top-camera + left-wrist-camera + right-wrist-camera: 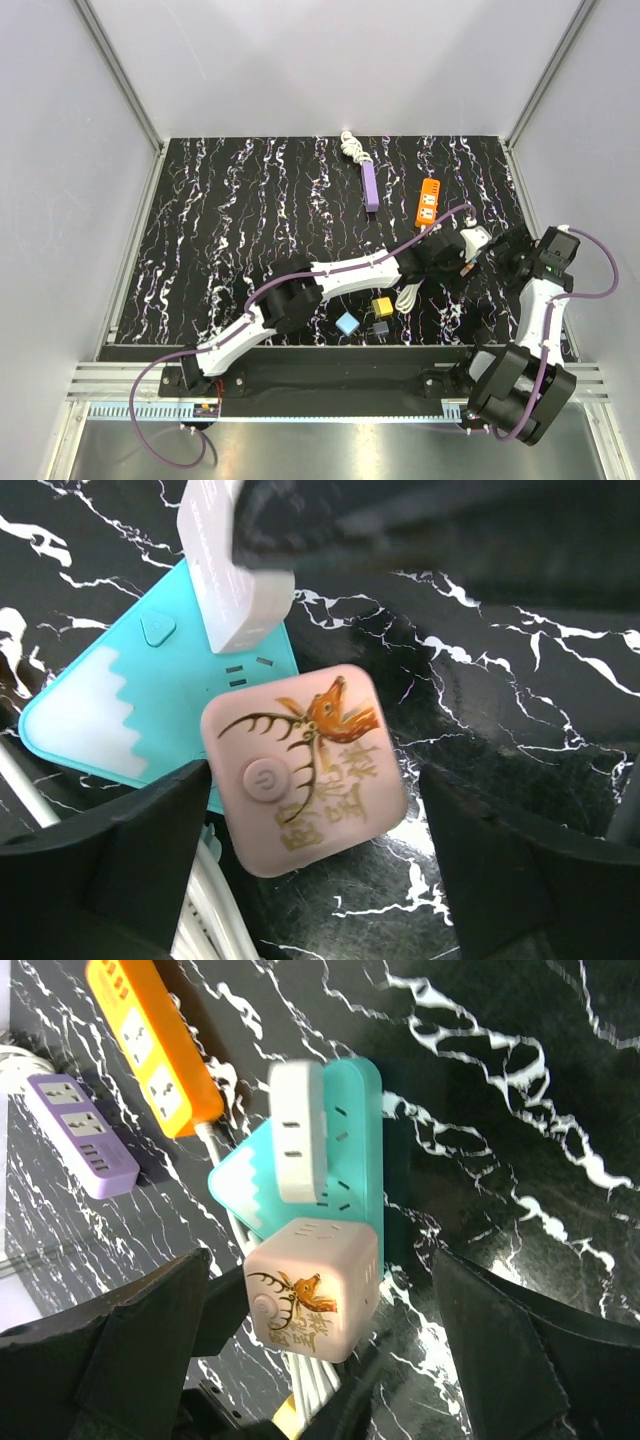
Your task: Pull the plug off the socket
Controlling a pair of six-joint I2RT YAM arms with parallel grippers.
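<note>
I should hold the teal socket still by its free edge with my right gripper before my left gripper pulls, because the socket lies loose under the pink cube.
A white plug sits in the face of a teal triangular socket lying on the black marbled table. A pink cube adapter with a deer print and a power button stands at the socket's near corner; I cannot tell whether it is plugged in. My left gripper is open, its fingers on either side of the pink cube with a gap on each side. My right gripper is open too, facing the cube and plug from the opposite side and touching neither. In the left wrist view the right arm's dark body hides the top of the white plug.
An orange power strip and a purple one lie beyond the socket, with a coiled white cable at the back. White cables run beside the pink cube. Blue, yellow and grey cubes lie near the front edge.
</note>
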